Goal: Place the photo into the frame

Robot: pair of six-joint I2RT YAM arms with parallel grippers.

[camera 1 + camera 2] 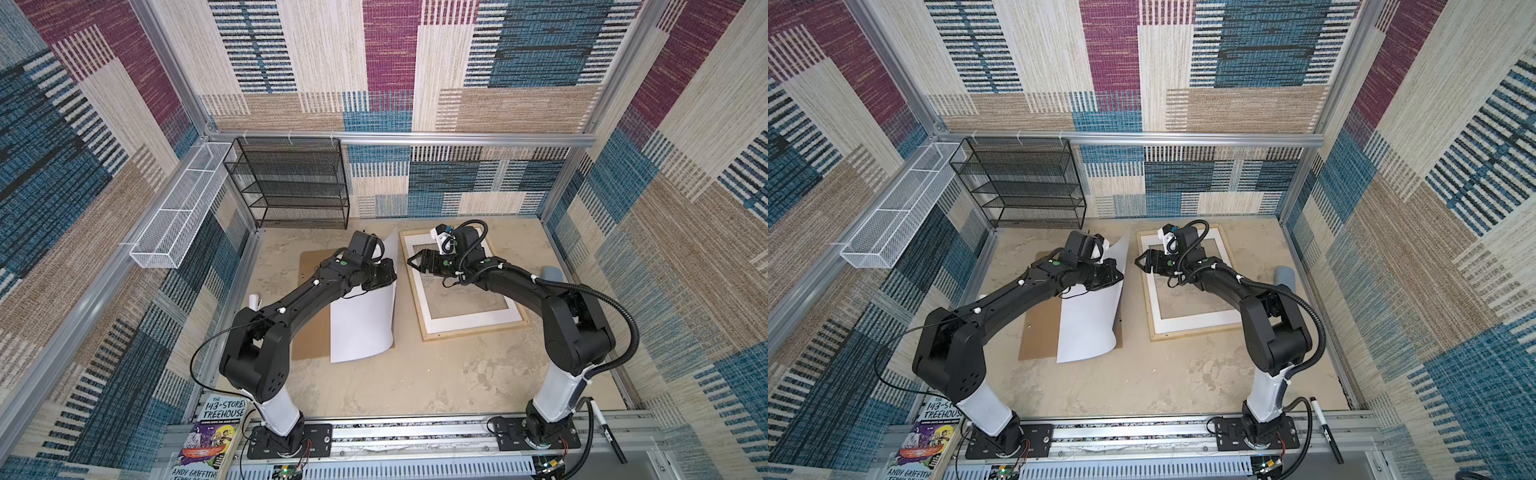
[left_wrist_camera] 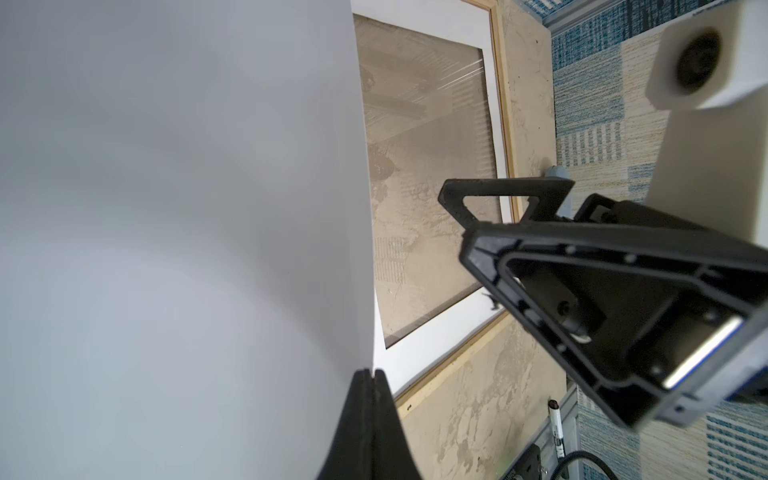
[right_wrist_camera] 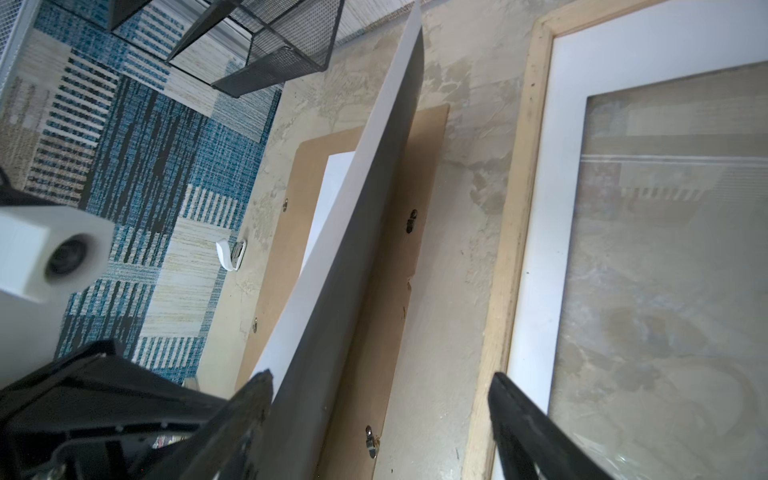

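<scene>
The photo's edge stands up facing the open fingers of my right gripper, so my right gripper should keep going in until those fingers close on the photo's edge.
The photo shows its white back and curls up from the table, its far right edge lifted. My left gripper is shut on that raised edge. The right wrist view shows the photo edge-on, with its dark face in shadow. The frame lies flat to the right with a white mat in it. My right gripper hovers open over the frame's far left part. It faces the photo's lifted edge and holds nothing.
A brown hardboard backing lies under the photo. A black mesh rack stands at the back left, a white wire basket hangs on the left wall. A book and a marker lie by the front rail.
</scene>
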